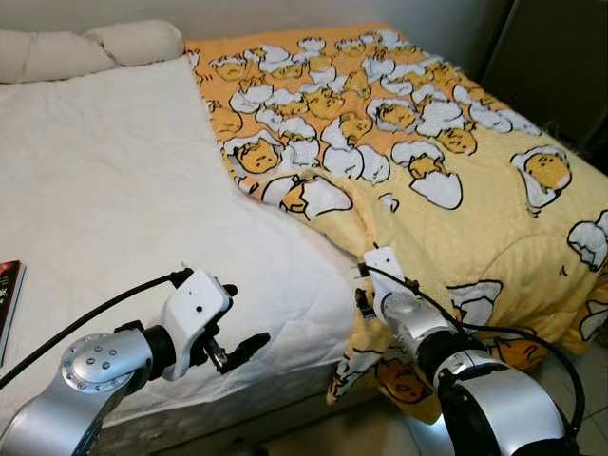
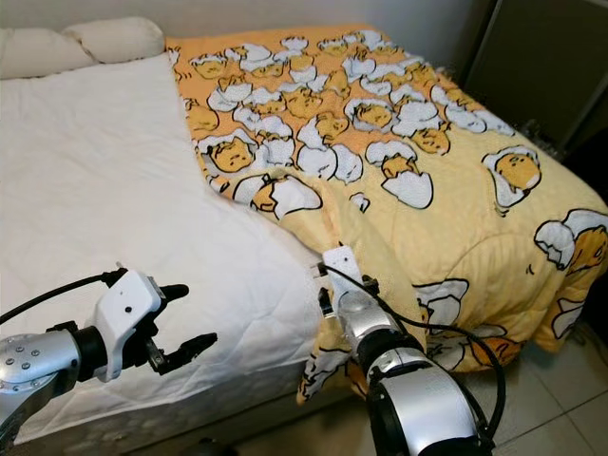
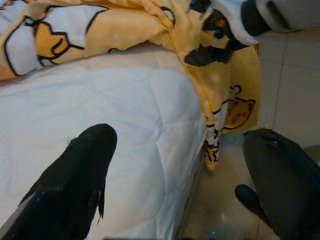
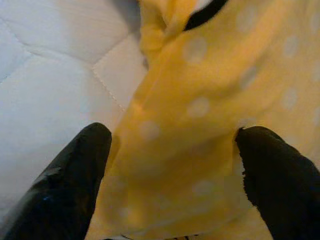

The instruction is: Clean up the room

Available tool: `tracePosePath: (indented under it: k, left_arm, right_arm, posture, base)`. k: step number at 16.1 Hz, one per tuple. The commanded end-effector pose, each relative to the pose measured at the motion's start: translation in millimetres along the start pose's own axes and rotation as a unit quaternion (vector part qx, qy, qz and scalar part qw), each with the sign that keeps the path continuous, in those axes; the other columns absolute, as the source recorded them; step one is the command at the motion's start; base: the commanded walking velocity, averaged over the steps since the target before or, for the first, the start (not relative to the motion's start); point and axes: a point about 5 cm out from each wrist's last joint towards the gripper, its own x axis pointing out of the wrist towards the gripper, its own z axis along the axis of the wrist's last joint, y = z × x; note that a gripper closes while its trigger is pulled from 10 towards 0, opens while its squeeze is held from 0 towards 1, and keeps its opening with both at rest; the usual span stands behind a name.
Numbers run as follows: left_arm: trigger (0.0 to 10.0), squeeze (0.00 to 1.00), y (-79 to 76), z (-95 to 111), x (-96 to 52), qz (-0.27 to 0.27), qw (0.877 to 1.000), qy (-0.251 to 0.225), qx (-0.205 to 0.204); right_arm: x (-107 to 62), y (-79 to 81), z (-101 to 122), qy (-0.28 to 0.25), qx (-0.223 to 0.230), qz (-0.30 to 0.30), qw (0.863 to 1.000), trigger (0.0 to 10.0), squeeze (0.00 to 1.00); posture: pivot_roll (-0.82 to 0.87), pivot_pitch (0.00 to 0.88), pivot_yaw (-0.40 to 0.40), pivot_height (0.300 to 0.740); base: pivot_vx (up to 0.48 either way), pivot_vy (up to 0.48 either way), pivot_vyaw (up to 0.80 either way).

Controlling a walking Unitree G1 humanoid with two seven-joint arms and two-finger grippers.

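Observation:
The yellow blanket will open out and show hidden eggs when the robot pulls, because an egg print is cut off at the slanting fold.
A yellow blanket printed with egg cartoons covers the right half of the bed and hangs over its front corner. The white mattress lies bare on the left half. My right gripper is at the blanket's folded front edge, open, with yellow fabric lying between its spread fingers. My left gripper hovers open above the bed's front edge, left of the blanket, holding nothing. In the left wrist view, the blanket's hanging corner drapes down toward the floor.
Two white pillows lie at the head of the bed. A dark book rests at the mattress's left edge. A dark cabinet stands beyond the bed on the right. Tiled floor runs along the bed's front.

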Motion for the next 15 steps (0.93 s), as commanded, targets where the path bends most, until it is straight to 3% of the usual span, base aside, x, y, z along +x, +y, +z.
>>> tracePosePath:
  k: [1,9,15]
  left_arm:
    - [10.0,0.0,-1.1,2,-4.8,-0.004,1.0,0.005,0.004]
    - [10.0,0.0,-6.6,1,-37.6,0.008,0.999,0.042,-0.003]
    - [10.0,0.0,-6.5,2,-33.4,0.021,0.999,0.036,-0.015]
  right_arm:
    - [0.3,-6.9,9,-0.011,0.003,-0.006,1.0,0.0,0.0]
    - [0.6,-15.6,16,-0.032,0.036,0.003,0.999,0.0,0.0]
    - [0.4,-15.3,20,-0.043,0.038,0.006,0.998,0.0,0.0]
  posture:
    - [0.15,0.093,0.022,0.74]
    - [0.24,0.201,0.033,0.74]
    - [0.21,0.152,0.02,0.74]
  base:
    - [0.0,0.0,0.0]
    - [0.0,0.0,0.0]
    - [0.0,0.0,0.0]
